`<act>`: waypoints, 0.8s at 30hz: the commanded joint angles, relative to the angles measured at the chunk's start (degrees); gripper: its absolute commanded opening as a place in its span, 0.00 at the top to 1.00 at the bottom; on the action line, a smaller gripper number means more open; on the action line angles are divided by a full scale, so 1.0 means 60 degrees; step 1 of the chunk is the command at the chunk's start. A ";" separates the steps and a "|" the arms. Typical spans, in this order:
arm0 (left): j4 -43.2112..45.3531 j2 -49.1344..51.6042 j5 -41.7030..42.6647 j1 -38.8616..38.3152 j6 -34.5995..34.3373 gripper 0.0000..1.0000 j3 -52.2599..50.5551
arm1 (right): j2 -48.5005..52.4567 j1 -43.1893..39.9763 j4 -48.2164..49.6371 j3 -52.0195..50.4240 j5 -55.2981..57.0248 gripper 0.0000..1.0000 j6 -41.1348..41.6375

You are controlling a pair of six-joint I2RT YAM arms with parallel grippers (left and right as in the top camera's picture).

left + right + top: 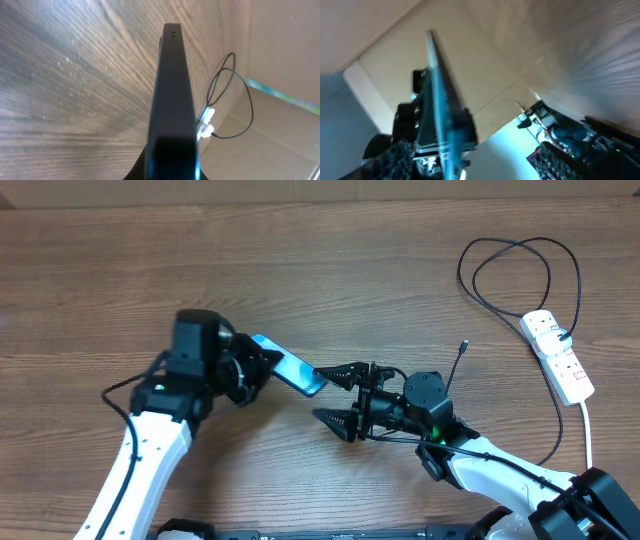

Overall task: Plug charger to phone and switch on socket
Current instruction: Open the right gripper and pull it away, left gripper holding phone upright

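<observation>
The right gripper's open fingers are crowding the phone's loose end [309,383], so the left gripper should keep the phone out of the way while the right gripper gets the cable end [463,347].
My left gripper [262,362] is shut on the phone [292,370] and holds it tilted above the table, blue screen up. The left wrist view shows the phone [172,90] edge-on. My right gripper [337,398] is open and faces the phone's free end, its upper finger close to that end. In the right wrist view the phone [436,95] stands edge-on between the spread jaws [475,165], nearer the left finger. The charger [461,272] runs in loose loops from the socket [558,357] at the far right. A thin black cable end [458,360] sticks up beside my right wrist.
The socket's white cord [588,430] runs toward the front right, under my right arm. The left wrist view shows the socket [205,126] and black cable loops [250,100] against a cardboard wall [285,50].
</observation>
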 commanded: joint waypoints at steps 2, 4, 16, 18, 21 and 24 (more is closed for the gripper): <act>0.0029 0.0022 0.2011 0.0896 0.2084 0.96 0.0080 | -0.0084 0.0044 -0.0474 0.0120 -0.0044 0.16 -0.0503; -0.0044 0.0120 0.2728 0.1249 0.2641 0.96 0.0080 | -0.0084 0.0044 -0.0703 0.0120 0.0113 0.12 -0.1253; -0.0277 0.2153 0.6455 0.1559 0.5541 0.96 0.0080 | -0.0084 0.0015 -0.1778 0.0120 0.2109 0.00 -0.6065; -0.0273 0.2426 0.6863 0.1559 0.5956 0.96 0.0080 | -0.0084 0.0015 -0.2025 0.0120 0.2619 0.00 -0.7191; -0.0288 0.2681 0.7235 0.1559 0.6543 0.96 0.0080 | -0.0084 0.0015 -0.2186 0.0120 0.3038 0.00 -0.9362; -0.0284 0.2747 0.7369 0.1559 0.6856 0.96 0.0080 | -0.0087 0.0007 -0.2178 0.0120 0.3042 0.00 -1.1132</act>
